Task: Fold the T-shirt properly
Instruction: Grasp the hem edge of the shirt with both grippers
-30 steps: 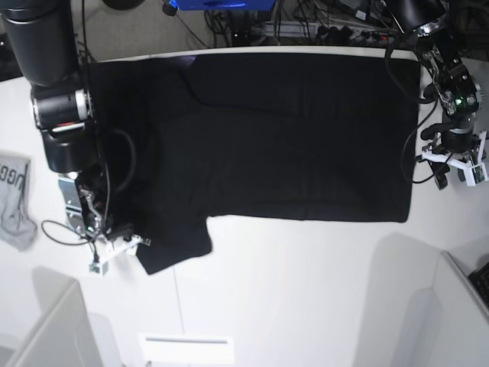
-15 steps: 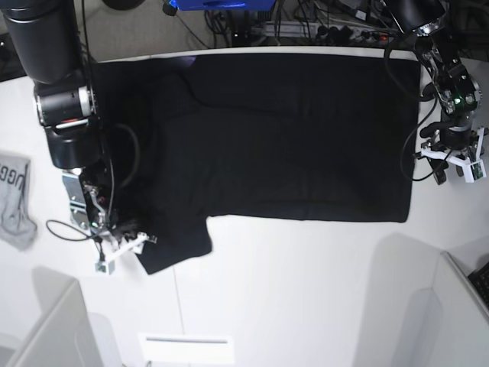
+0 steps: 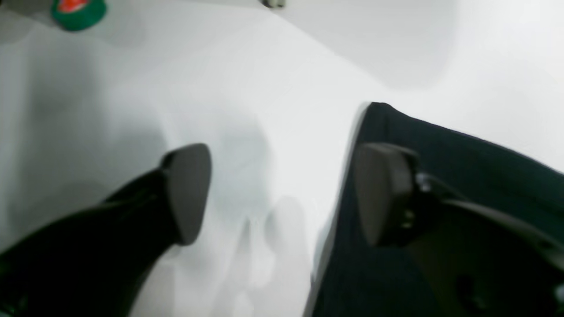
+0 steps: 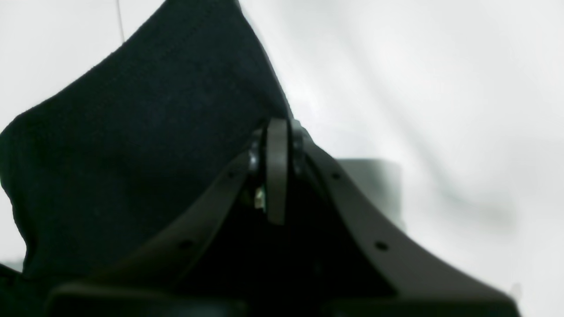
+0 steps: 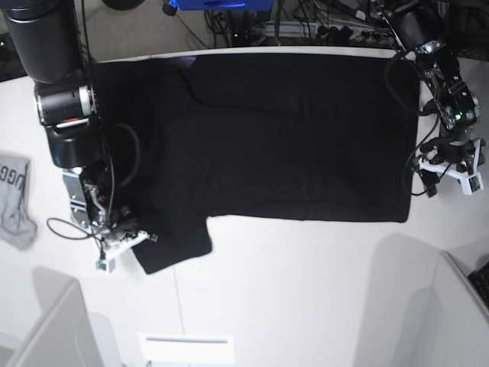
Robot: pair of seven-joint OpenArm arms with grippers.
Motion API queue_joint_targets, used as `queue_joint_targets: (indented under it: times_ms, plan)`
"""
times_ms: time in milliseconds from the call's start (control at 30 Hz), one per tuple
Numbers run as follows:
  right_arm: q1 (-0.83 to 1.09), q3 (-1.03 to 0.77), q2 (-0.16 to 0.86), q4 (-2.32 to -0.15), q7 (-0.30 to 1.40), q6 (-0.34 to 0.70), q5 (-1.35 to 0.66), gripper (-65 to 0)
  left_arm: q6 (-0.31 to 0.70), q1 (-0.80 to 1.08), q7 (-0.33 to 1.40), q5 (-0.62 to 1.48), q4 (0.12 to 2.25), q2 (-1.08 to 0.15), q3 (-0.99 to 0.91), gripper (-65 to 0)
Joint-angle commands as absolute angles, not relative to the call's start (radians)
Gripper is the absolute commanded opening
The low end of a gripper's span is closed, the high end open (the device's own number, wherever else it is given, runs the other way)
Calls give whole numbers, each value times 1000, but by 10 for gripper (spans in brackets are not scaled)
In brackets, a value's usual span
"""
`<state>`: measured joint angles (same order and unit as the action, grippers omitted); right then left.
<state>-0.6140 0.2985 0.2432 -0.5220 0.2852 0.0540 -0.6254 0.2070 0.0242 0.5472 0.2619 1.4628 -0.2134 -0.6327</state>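
Note:
The open fingers of my left gripper are on both sides of the black T-shirt's edge (image 3: 346, 179). I should now go toward the flat, free corner (image 5: 403, 217) until the fingers can close on it.
The black T-shirt (image 5: 283, 130) lies spread flat on the white table, one short sleeve (image 5: 174, 243) pointing to the front left. No print shows. My right gripper (image 5: 128, 238) sits at that sleeve's outer edge; in the right wrist view it (image 4: 276, 176) is shut, with the sleeve's black cloth (image 4: 145, 132) reaching into its tips. My left gripper (image 5: 447, 174) hovers just off the shirt's right edge. In the left wrist view it (image 3: 284, 193) is open, one finger over bare table, the other over the shirt's edge (image 3: 440, 149) near a corner.
A small grey cloth with lettering (image 5: 15, 200) lies at the table's left edge. White bin walls stand at the front left (image 5: 53, 329) and front right (image 5: 462, 294). Cables run behind the table (image 5: 306, 27). A green object (image 3: 78, 9) lies beyond the left gripper.
My right gripper has slid toward the sleeve's edge and closed there. My left gripper has moved a little toward the front, staying open beside the shirt's right edge.

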Motion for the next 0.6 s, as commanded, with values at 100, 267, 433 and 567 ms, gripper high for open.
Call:
queue_joint_targets:
  times_ms: [100,267,433,567]
  plan:
    - [-625,298,243,-524,325,59,-625,-650,202,-74,524,268,1379,-260,-634,-140]
    - [-627,298,243,-522,325,58,-625,-650,202,-150,524,268,1256,-306,-539,-140]
    - [-628,298,243,-524,325,58,-625,-650,202,-220,524,268,1155,-315,-479,-140]
    - [-628,297,243,-524,325,58,-625,-650,205,-277,524,268,1078,-315,-469,-140]
